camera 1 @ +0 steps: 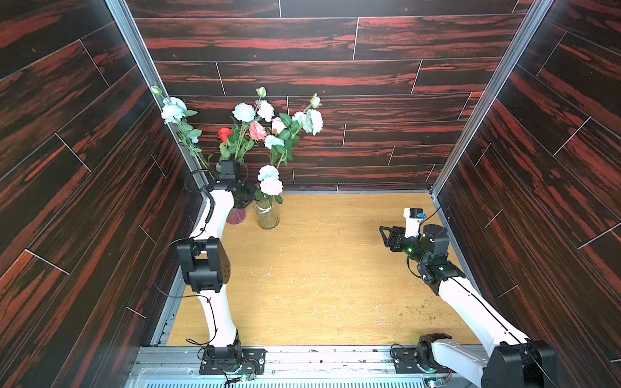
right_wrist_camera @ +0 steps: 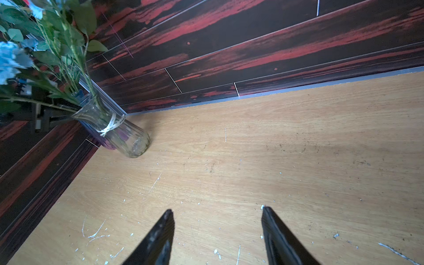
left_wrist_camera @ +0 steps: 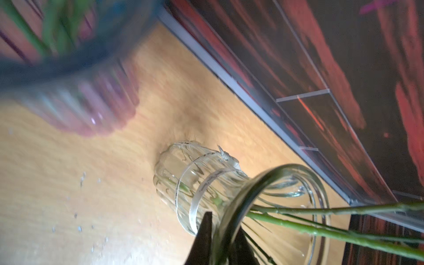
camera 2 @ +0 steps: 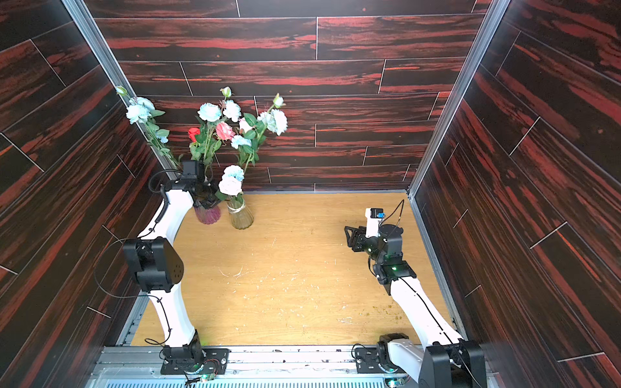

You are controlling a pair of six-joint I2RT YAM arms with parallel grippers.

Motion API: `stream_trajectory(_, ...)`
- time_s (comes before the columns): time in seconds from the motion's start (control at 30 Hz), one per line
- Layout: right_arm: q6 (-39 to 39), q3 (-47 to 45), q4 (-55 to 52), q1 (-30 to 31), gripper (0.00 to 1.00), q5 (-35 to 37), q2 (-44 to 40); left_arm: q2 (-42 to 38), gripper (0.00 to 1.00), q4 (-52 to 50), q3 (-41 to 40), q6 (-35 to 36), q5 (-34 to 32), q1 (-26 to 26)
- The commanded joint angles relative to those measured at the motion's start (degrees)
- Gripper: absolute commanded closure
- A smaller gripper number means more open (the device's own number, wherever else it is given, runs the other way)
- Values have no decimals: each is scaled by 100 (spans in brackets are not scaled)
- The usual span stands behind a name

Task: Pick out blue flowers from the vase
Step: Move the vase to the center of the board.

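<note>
The tabletop's middle (camera 1: 328, 279) is open and my left gripper is holding the clear vase's rim (left_wrist_camera: 285, 168). I keep carrying the vase there until its base stands flat.
Two vases stand at the back left. A purple vase (camera 1: 237, 216) holds a red rose, pink roses and blue flowers (camera 1: 243, 112). A clear vase (camera 1: 267, 216) tied with a white ribbon holds blue flowers (camera 1: 268, 173) with low blooms. Another blue stem (camera 1: 173, 109) stands in the purple vase, leaning left, its lower end hidden behind my left wrist. My left gripper (left_wrist_camera: 223, 226) is shut on the clear vase's (left_wrist_camera: 195, 179) rim, one finger outside and one inside, beside green stalks (left_wrist_camera: 298, 227). My right gripper (right_wrist_camera: 216, 208) hangs open over the table at the right, holding nothing.
Dark red wood-pattern walls close in the back and both sides, with metal rails at the corners. The left arm's elbow (camera 1: 205, 265) stands over the table's left edge. Small white and pale bluish-grey crumbs (camera 1: 322, 282) lie scattered on the wooden tabletop.
</note>
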Motion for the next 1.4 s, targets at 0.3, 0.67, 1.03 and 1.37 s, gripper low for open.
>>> stream_trajectory(0.3, -20, 213, -69, 39, 25, 38, 83, -1431, 100, 124, -1330, 42, 740, -933)
stream_trajectory(0.67, 4, 193, -57, 36, 24, 108, 59, -2490, 100, 417, -2446, 17, 853, -1843)
stream_trajectory(1.03, 41, 162, -55, 41, 24, 205, 30, -3245, 100, 237, -2879, 69, 632, -3006)
stream_trajectory(1.37, 65, 139, -58, 36, 24, 280, -3, -3559, 100, 157, -3105, 180, 69, -4040)
